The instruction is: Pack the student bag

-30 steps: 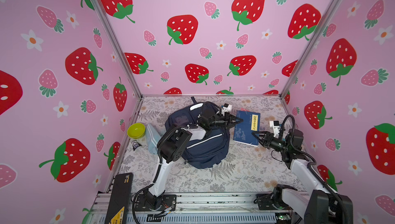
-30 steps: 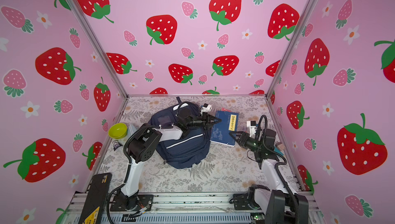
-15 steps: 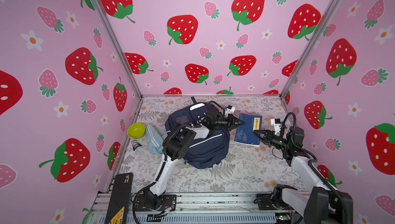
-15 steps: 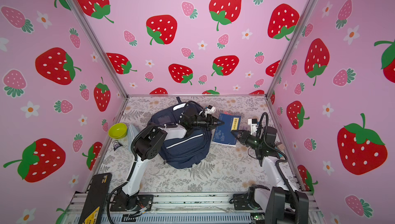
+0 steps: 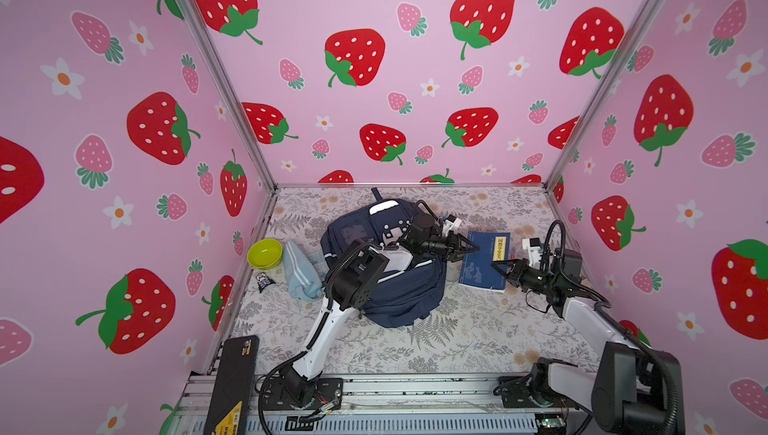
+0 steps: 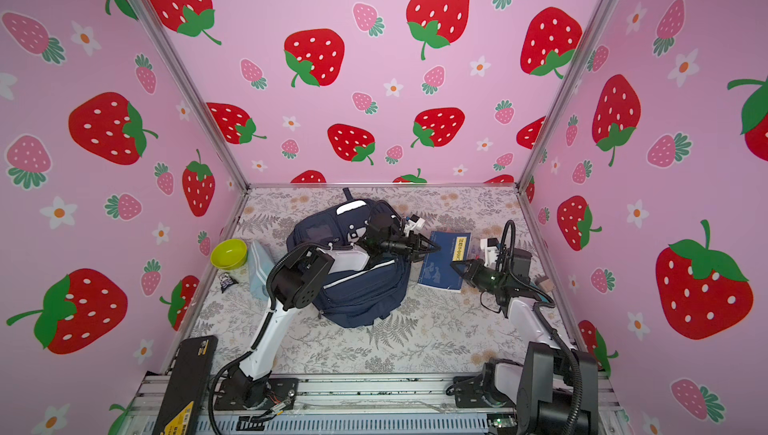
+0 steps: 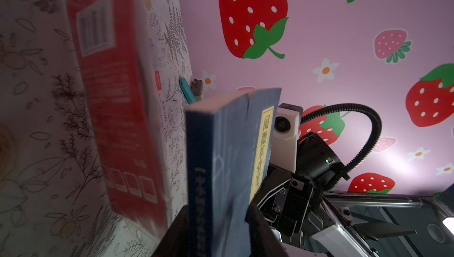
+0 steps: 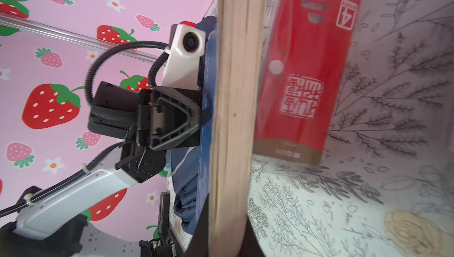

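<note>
My right gripper is holding the book's page edge and the bag is lying flat. Next, my left gripper leaves the book's spine and raises the bag's opening to open it.
The student bag, navy with white stripes, lies mid-table in both top views. Right of it a blue book is held off the cloth between the two arms. My left gripper reaches over the bag. Its jaws stand open on either side of the book's spine. My right gripper is shut on the book's page edge. A red box lies on the cloth under the book.
A yellow-green bowl, a light blue pouch and a small dark packet sit by the left wall. A black device lies at the front left. A teal pen rests near the right wall.
My right gripper moved in to the book's right edge and shut on it. My left gripper moved down at the book's spine and its jaws opened. The book shifted slightly toward the front right.
</note>
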Robot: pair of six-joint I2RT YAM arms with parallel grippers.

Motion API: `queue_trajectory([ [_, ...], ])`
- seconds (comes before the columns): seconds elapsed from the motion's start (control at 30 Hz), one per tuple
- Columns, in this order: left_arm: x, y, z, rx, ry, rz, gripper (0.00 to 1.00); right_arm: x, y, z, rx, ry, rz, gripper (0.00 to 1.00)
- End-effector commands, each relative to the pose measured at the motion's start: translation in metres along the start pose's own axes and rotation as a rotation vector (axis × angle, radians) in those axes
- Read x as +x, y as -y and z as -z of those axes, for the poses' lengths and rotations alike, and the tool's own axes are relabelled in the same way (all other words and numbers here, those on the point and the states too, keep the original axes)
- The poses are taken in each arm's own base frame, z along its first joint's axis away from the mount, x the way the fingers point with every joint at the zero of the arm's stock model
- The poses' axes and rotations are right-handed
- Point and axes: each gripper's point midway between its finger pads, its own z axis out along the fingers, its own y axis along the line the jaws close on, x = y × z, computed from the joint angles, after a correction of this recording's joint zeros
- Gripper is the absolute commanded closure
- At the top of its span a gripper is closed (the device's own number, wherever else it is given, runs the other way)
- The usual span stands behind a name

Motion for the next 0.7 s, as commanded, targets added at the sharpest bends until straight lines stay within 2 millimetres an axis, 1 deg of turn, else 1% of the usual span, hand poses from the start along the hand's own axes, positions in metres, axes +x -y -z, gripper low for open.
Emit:
queue_trajectory([
  [0.0, -0.004, 0.024, -0.001, -0.032, -0.005, -0.111, 0.5, -0.003, 0.006, 0.006, 0.084, 0.017, 0.061, 1.0],
  [0.07, -0.009, 0.021, 0.005, -0.093, 0.023, -0.121, 0.46, -0.001, 0.014, 0.009, 0.134, 0.018, 0.063, 1.0],
  [0.17, -0.012, 0.032, 0.014, -0.127, 0.054, -0.156, 0.43, -0.001, 0.017, 0.011, 0.164, 0.017, 0.064, 1.0],
  [0.23, -0.009, 0.044, 0.024, -0.156, 0.072, -0.192, 0.32, -0.004, 0.012, 0.014, 0.167, 0.027, 0.077, 1.0],
  [0.3, -0.003, 0.055, 0.04, -0.225, 0.096, -0.247, 0.28, -0.01, 0.002, 0.019, 0.166, 0.048, 0.101, 1.0],
  [0.37, 0.007, 0.062, 0.063, -0.354, 0.125, -0.314, 0.27, -0.017, -0.012, 0.024, 0.153, 0.071, 0.13, 1.0],
  [0.43, 0.023, 0.062, 0.095, -0.558, 0.138, -0.405, 0.24, -0.024, -0.029, 0.029, 0.138, 0.093, 0.165, 1.0],
  [0.53, 0.056, 0.048, 0.143, -0.852, 0.085, -0.502, 0.23, -0.031, -0.048, 0.035, 0.136, 0.118, 0.207, 1.0],
  [0.6, 0.084, 0.038, 0.163, -0.953, 0.011, -0.545, 0.23, -0.033, -0.059, 0.036, 0.135, 0.13, 0.224, 1.0],
  [0.67, 0.114, 0.029, 0.176, -1.029, -0.083, -0.584, 0.23, -0.033, -0.067, 0.035, 0.128, 0.135, 0.233, 1.0],
])
